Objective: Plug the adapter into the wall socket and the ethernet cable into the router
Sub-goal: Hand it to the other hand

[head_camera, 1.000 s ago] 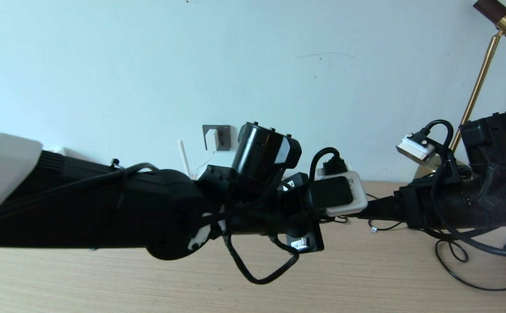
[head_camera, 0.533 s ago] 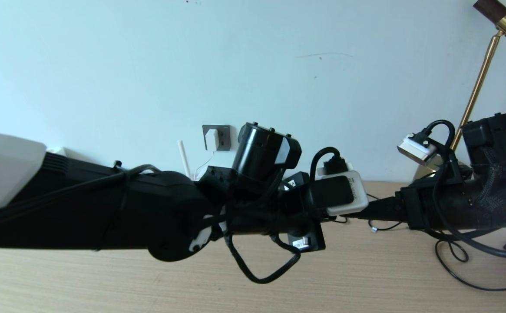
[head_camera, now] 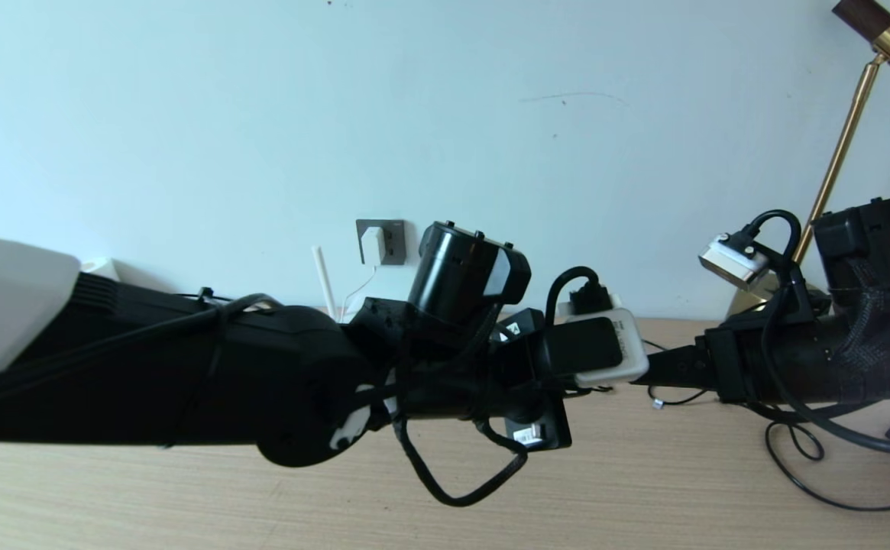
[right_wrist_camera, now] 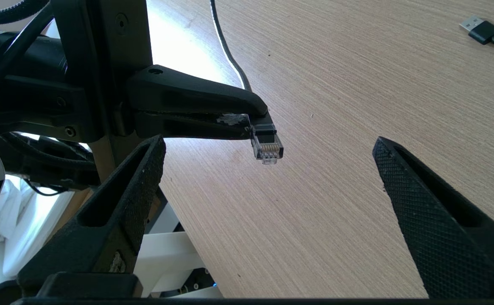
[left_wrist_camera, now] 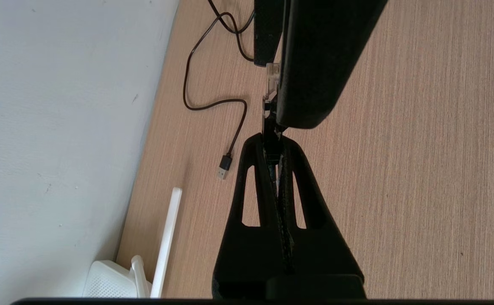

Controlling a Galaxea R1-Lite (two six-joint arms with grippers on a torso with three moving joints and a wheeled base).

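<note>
The clear plug (right_wrist_camera: 268, 147) points crosswise over my left gripper's fingers, so next my right gripper takes the plug while my left gripper opens and lines itself up with the ethernet cable (right_wrist_camera: 232, 58).
The white adapter (head_camera: 373, 244) sits plugged in the dark wall socket (head_camera: 391, 241), its thin cord hanging down. My left gripper (left_wrist_camera: 273, 142) is shut on the ethernet cable, pinching just behind its clear plug (right_wrist_camera: 268, 148), which sticks out past the fingertips above the table. My right gripper (right_wrist_camera: 270, 169) is open, one finger on either side of that plug (left_wrist_camera: 271, 80) without touching it. The black cable (right_wrist_camera: 230, 51) trails back over the table. The white router (left_wrist_camera: 111, 279) lies by the wall with an antenna (left_wrist_camera: 166, 241) laid along the table; another antenna (head_camera: 324, 283) stands near the socket.
A thin black USB cable (left_wrist_camera: 223, 167) lies on the wooden table (head_camera: 643, 489) near the wall. More black cable loops (head_camera: 796, 451) lie at the right, by a brass lamp stand (head_camera: 842, 153). My left arm hides much of the table's middle.
My left wrist has sunk a little and drifted slightly right, still holding the plug. The right arm has hardly moved.
</note>
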